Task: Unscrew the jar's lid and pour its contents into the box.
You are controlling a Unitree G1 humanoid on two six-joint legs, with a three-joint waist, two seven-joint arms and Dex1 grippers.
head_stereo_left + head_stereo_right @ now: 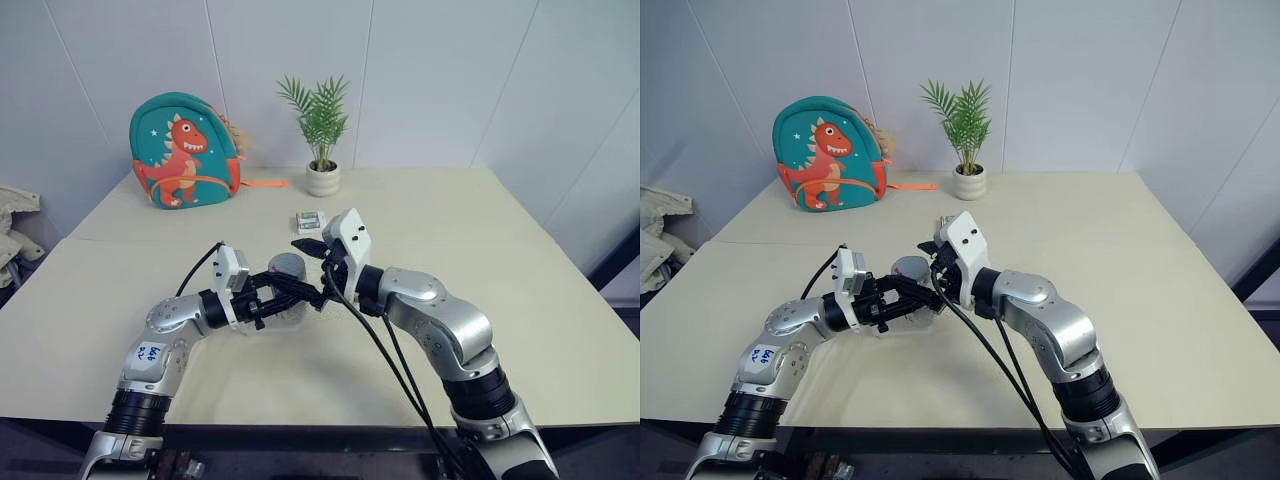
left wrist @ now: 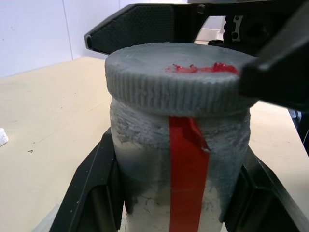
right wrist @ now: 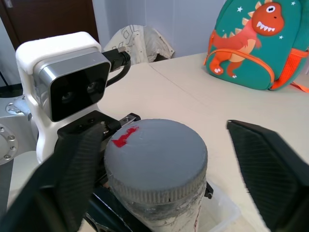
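Observation:
The lid (image 1: 288,264) will come loose only after the robot twists it again and again, because the grey lid's ribbed rim (image 3: 166,195) sits low over the jar.
My left gripper (image 1: 288,292) is shut on the body of the silvery-grey jar (image 2: 145,145), which stands upright with a red strip down its side. The grey ribbed lid (image 2: 174,87), marked with a red smear, sits on the jar. My right gripper (image 3: 164,128) comes in from the right with its jaws open on either side of the lid; one finger (image 3: 72,169) is close against the rim and the other (image 3: 265,169) stands clear of it. A corner of the clear box (image 3: 224,208) shows beneath the jar. The contents are hidden inside the jar.
A teal dinosaur backpack (image 1: 183,150) and a potted plant (image 1: 322,178) stand at the far edge of the beige table (image 1: 500,250). A small white-and-green packet (image 1: 311,220) lies just beyond the grippers.

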